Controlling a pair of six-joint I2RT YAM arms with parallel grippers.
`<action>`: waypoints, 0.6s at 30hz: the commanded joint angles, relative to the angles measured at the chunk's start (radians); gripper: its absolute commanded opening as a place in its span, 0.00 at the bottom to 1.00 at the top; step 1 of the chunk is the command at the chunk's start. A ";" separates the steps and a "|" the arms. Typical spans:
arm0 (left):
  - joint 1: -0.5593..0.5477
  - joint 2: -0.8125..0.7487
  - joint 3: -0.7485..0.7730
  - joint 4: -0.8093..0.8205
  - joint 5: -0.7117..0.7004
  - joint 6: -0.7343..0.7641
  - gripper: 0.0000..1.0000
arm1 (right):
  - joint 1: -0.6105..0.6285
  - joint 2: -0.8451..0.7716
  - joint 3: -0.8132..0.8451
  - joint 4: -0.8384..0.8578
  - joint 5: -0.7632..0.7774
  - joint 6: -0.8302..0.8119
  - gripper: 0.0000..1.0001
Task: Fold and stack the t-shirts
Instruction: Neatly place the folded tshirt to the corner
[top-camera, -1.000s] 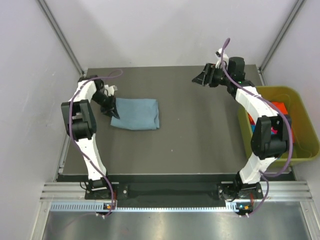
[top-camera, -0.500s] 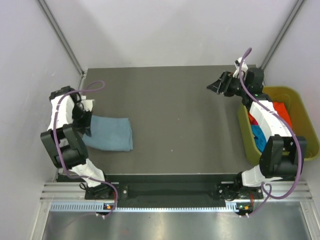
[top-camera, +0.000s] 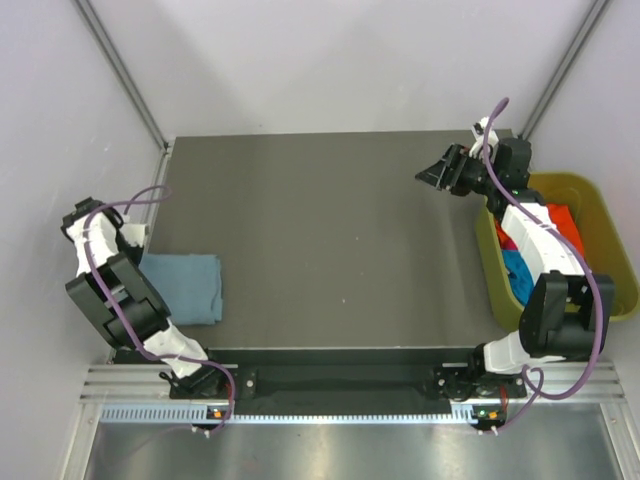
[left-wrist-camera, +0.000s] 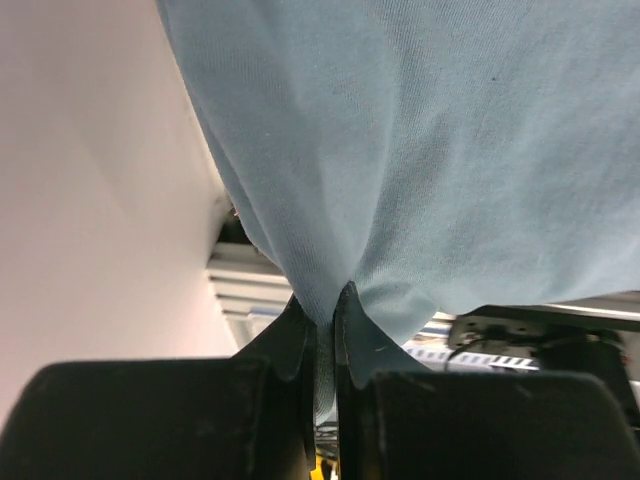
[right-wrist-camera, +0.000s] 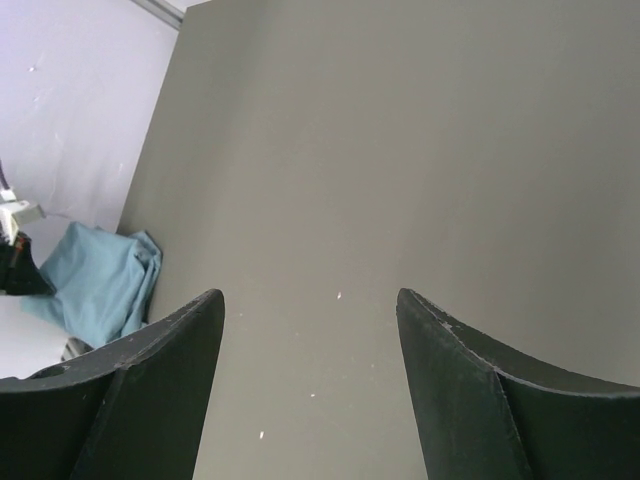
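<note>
My left gripper should keep pulling the folded grey-blue t-shirt (top-camera: 187, 290) until it rests by the table's border (top-camera: 155, 212), because the t-shirt lies flat with its edge in that gripper.
A folded grey-blue t-shirt (top-camera: 185, 288) lies at the left front of the dark table. My left gripper (top-camera: 136, 262) is shut on its left edge, at the table's left border. In the left wrist view the cloth (left-wrist-camera: 450, 150) is pinched between the shut fingers (left-wrist-camera: 322, 320). My right gripper (top-camera: 430, 174) is open and empty, held above the table's back right, next to the bin. In the right wrist view it (right-wrist-camera: 310, 300) looks over the bare table, with the t-shirt (right-wrist-camera: 95, 285) far left. Orange (top-camera: 562, 222) and turquoise (top-camera: 520, 275) t-shirts lie in the bin.
An olive-yellow bin (top-camera: 610, 290) stands on the table's right side, holding the other shirts. White walls and metal frame posts close in the left, back and right sides. The arm bases sit on a rail at the front edge.
My left gripper has dragged the folded grey-blue t-shirt from the left middle of the table toward the front left edge. My right gripper has swung right toward the bin.
</note>
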 joint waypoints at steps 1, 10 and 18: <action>0.027 -0.023 -0.009 0.074 -0.088 0.062 0.00 | -0.018 -0.008 0.059 0.045 -0.031 0.017 0.70; 0.079 0.003 -0.054 0.217 -0.185 0.114 0.00 | -0.016 -0.002 0.057 0.074 -0.028 0.040 0.70; 0.096 0.069 -0.041 0.258 -0.212 0.097 0.00 | -0.018 -0.022 0.037 0.058 -0.020 0.023 0.70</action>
